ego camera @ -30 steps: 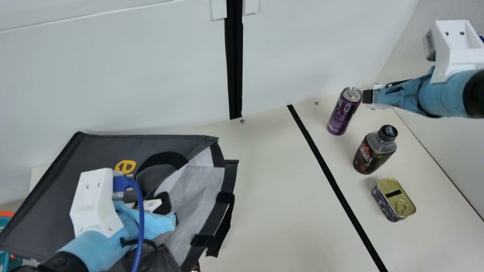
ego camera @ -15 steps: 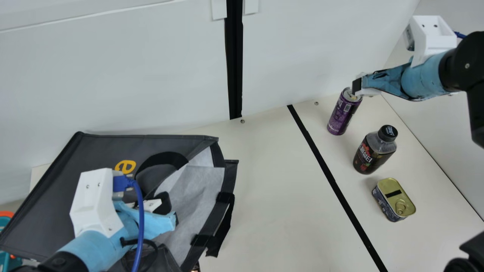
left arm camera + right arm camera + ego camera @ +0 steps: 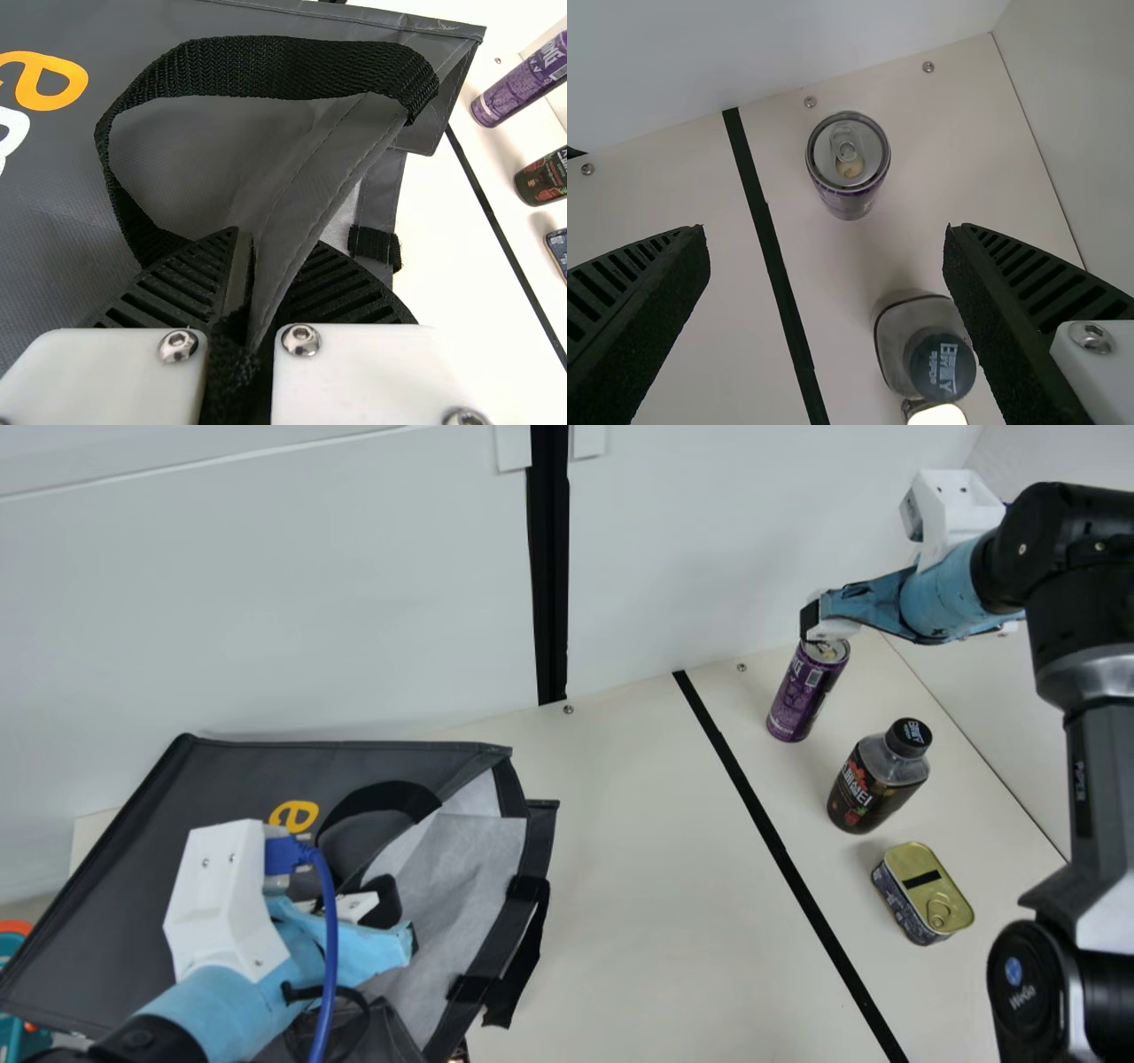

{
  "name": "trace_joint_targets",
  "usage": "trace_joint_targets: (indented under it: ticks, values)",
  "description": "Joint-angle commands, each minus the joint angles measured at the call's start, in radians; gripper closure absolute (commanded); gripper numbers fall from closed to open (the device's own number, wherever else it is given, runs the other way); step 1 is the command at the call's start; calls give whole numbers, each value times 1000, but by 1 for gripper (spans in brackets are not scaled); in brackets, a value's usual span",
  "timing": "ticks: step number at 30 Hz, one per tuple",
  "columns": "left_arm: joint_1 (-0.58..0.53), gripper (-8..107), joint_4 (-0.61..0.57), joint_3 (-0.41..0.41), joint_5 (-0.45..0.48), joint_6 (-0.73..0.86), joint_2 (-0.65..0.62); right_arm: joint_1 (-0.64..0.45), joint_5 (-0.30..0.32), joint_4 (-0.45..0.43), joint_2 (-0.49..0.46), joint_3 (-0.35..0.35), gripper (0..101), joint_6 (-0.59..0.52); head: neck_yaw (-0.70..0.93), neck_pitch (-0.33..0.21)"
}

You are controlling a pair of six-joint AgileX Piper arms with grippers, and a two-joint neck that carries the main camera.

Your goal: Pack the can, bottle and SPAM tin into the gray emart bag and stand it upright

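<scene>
The gray bag is on its side with loose, wrinkled lining at its opening (image 3: 464, 877), so the purple can (image 3: 808, 691) should fall over when the robot puts it inside.
The gray bag (image 3: 266, 788) lies on its side at the left, its mouth facing right. My left gripper (image 3: 399, 934) is at that mouth; in the left wrist view my left gripper (image 3: 252, 292) is shut on the bag's edge (image 3: 332, 177) near the black handle. My right gripper (image 3: 819, 622) hangs over the purple can (image 3: 802, 695), and in the right wrist view my right gripper (image 3: 828, 266) stands open with wide-spread fingers. Upright beyond them is the can (image 3: 849, 168). The dark bottle (image 3: 877, 779) stands in front of the can, and the SPAM tin (image 3: 921, 895) is nearer still.
A white wall (image 3: 310, 602) rises along the table's back, with another at the right. Black tape (image 3: 780, 850) runs across the table (image 3: 638, 886) between bag and items. The right arm's links (image 3: 1099, 779) occupy the right edge.
My right gripper has moved left from beside the can to above its top, and more of the right arm has come into view. The left arm, bag and items have stayed still.
</scene>
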Motion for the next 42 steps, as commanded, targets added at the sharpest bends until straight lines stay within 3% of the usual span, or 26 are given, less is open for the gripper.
trace_joint_targets:
  ticks: [1, 15, 36, 42]
  values:
    - [0, 107, 0, 0, 0, 0, 0, 1, 1, 1, 28, -19, 6, -3, -1, -23]
    - [0, 107, 0, 0, 0, 0, 0, 6, 1, 1, 190, -136, 6, -23, -1, -23]
    - [0, 107, 0, 0, 0, 0, 0, 22, 1, -15, 371, -234, 6, -26, -1, -23]
    - [0, 107, 0, 0, 0, 0, 0, 27, 1, -10, 400, -254, 46, -28, -1, -23]
